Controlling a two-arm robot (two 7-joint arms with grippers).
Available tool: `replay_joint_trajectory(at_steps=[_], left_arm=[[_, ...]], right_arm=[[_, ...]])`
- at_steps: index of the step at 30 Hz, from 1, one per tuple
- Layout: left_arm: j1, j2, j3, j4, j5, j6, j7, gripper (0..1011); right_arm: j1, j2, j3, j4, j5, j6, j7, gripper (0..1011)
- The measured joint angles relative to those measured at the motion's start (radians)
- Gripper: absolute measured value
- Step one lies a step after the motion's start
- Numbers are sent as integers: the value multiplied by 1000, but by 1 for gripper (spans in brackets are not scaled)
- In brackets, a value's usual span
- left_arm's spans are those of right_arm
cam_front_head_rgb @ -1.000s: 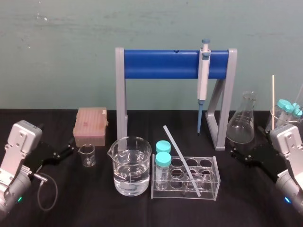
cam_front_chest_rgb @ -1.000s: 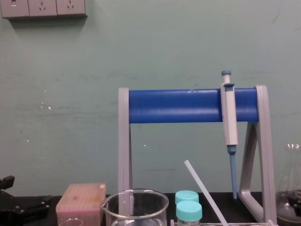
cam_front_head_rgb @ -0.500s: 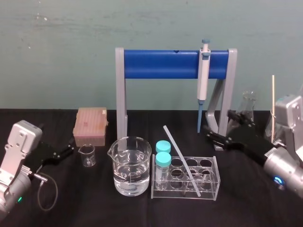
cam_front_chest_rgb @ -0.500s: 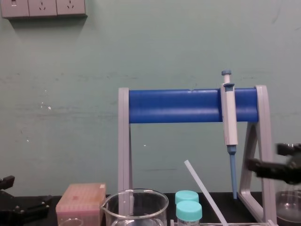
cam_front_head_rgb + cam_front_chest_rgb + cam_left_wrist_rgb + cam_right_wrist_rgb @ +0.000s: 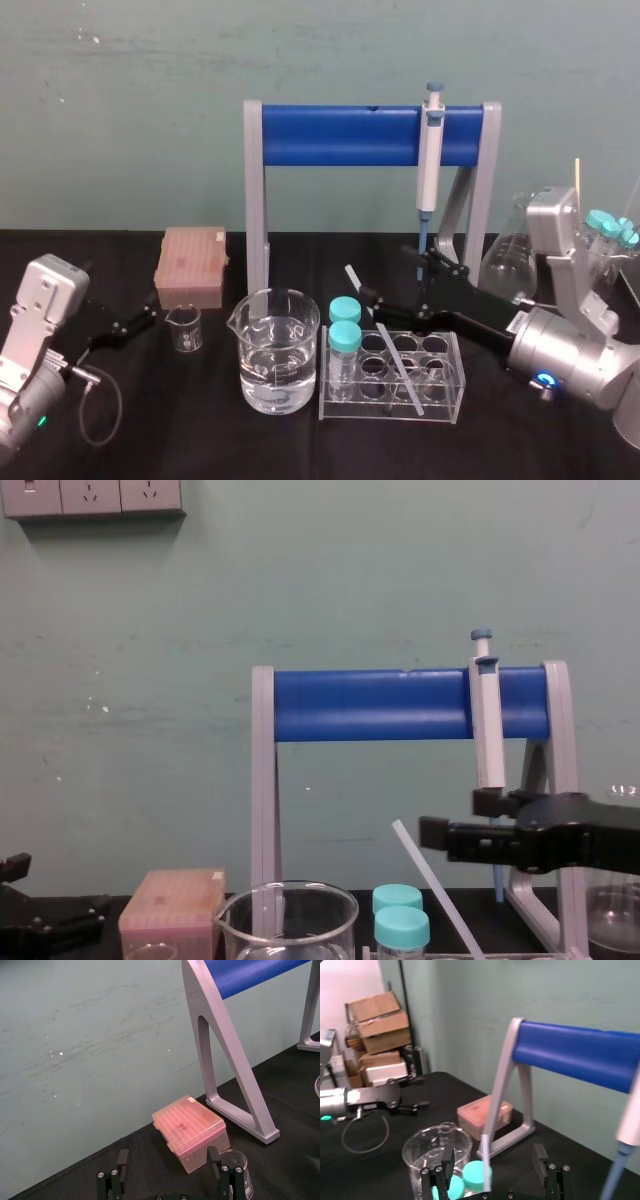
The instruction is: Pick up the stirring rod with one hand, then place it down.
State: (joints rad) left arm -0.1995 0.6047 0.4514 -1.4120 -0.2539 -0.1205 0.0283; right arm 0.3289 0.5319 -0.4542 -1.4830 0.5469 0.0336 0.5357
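Note:
My gripper will lift the stirring rod (image 5: 437,886), which leans loosely at an angle in the clear tube rack (image 5: 482,955). The rod will slide out freely and hang upright.
The stirring rod (image 5: 383,338) is a whitish stick leaning in the clear tube rack (image 5: 447,383), its top end up and to the left. My right gripper (image 5: 393,276) has reached in from the right and stands open around the rod's upper part. In the right wrist view the rod's top (image 5: 484,1162) rises between the two black fingers (image 5: 540,1158) without touching either. From the chest view the right gripper (image 5: 461,820) is just right of the rod's upper part (image 5: 428,874). My left gripper (image 5: 141,318) rests open at the left, its fingers (image 5: 121,1160) apart with nothing between them.
A water-filled beaker (image 5: 275,350) and two teal-capped tubes (image 5: 344,325) stand just left of the rod. A grey-and-blue pipette (image 5: 431,160) hangs on the blue stand (image 5: 340,137) behind. A conical flask (image 5: 512,255) stands at the right, a pink box (image 5: 192,262) and small beaker (image 5: 183,327) at the left.
My right arm has swung in from the right edge toward the left, bringing its open gripper up to the rod's top. The left arm and the rod have not moved.

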Motion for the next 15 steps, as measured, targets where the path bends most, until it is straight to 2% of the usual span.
replay_joint_trajectory(at_steps=[6, 15], left_arm=[[0, 0, 0, 0, 0, 0, 0, 1000], [0, 0, 0, 0, 0, 0, 0, 1000]], right_arm=[[38, -23, -26, 36, -26, 8, 30, 1003], [91, -60, -54, 99, -57, 41, 35, 1003]])
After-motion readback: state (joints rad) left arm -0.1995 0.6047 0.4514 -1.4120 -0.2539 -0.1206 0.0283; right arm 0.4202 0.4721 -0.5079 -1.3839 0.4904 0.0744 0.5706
